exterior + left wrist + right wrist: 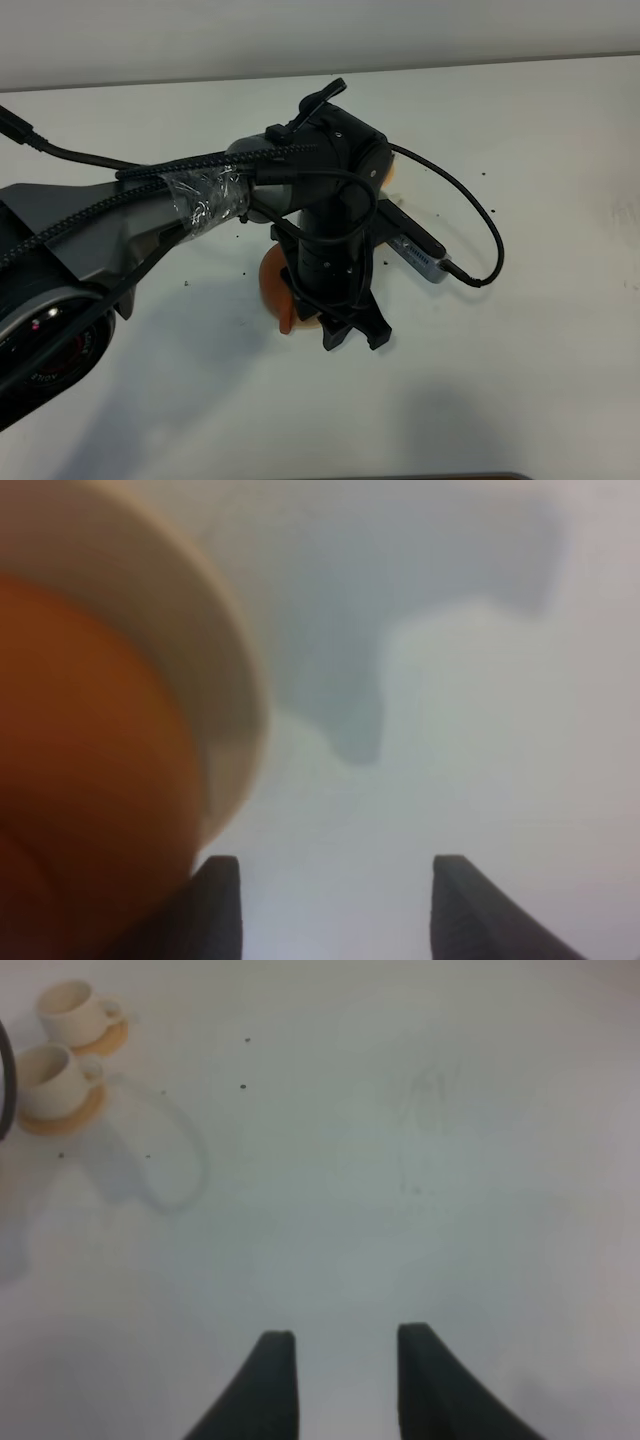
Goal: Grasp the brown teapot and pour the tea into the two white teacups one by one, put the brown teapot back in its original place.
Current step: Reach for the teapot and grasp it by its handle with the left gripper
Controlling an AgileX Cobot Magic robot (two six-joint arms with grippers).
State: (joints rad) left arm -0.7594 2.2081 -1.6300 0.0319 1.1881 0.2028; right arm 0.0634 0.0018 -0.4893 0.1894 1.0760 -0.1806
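I can see the brown teapot's handle [286, 318] outside my left gripper's open fingers, so that gripper should back off, turn and line up with the handle before closing.
The brown teapot [271, 283] shows only as a reddish-brown curve under my left arm; in the left wrist view it is a blurred orange-brown mass [90, 780] on the pale saucer [238, 690]. My left gripper [355, 340] [335, 905] stands open just beside the teapot, one finger [215, 905] close to its side and only bare table between the fingers. The two white teacups [68, 1002] [42, 1075] sit side by side on small orange coasters, seen far off in the right wrist view. My right gripper [345, 1380] is open over bare table and holds nothing.
The left arm's black body and its looping cable [480, 240] cover the middle of the white table [540, 360]. An orange edge [394, 172] peeks out behind the wrist. Small dark specks dot the tabletop.
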